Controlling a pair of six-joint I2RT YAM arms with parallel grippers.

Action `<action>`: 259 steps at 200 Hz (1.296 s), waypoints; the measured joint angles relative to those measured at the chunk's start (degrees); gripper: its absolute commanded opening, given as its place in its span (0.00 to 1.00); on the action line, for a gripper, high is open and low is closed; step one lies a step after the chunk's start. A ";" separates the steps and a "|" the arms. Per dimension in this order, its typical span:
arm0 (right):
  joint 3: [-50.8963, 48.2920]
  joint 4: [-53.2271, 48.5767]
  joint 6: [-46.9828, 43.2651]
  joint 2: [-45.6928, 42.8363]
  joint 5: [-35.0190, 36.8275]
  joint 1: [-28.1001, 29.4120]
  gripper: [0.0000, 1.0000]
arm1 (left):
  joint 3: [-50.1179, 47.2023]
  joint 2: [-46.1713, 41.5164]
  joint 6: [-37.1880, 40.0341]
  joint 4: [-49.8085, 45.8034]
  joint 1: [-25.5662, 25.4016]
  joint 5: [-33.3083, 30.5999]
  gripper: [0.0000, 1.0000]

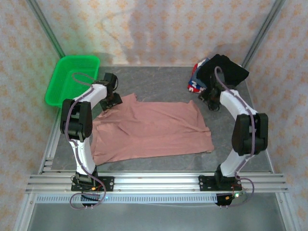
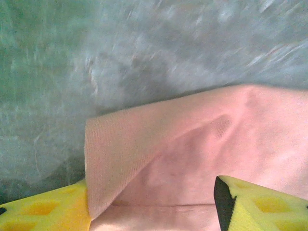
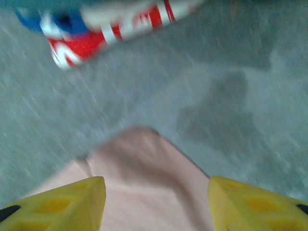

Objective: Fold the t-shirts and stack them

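The dusty-pink t-shirt [image 1: 156,122] will slide along and stay mostly spread out when I pull its far corners, because the near hem [image 1: 154,155] lies flat and free.
A dusty-pink t-shirt [image 1: 149,127] lies spread flat in the middle of the table, plain side up. My left gripper [image 1: 111,98] sits at its far-left corner. In the left wrist view a turned-up pink edge [image 2: 144,144] lies between the yellow fingers [image 2: 43,211], which stand wide apart; the left gripper [image 2: 154,211] is open. My right gripper [image 1: 209,102] is at the shirt's far-right corner. In the right wrist view it [image 3: 156,202] is open over the pink corner [image 3: 144,163]. A black t-shirt [image 1: 226,72] and a red, white and blue printed t-shirt [image 1: 196,82] lie heaped at the back right.
A green mesh basket [image 1: 72,79] stands at the back left corner, beside the left arm. The printed t-shirt [image 3: 96,29] lies just beyond the right gripper. Grey table [image 1: 159,79] shows behind the pink shirt; metal rails run along the near edge.
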 measured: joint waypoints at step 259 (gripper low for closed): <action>19.76 -2.58 2.49 25.27 -12.44 2.69 0.36 | 4.81 -4.98 0.66 -2.56 0.17 0.72 0.67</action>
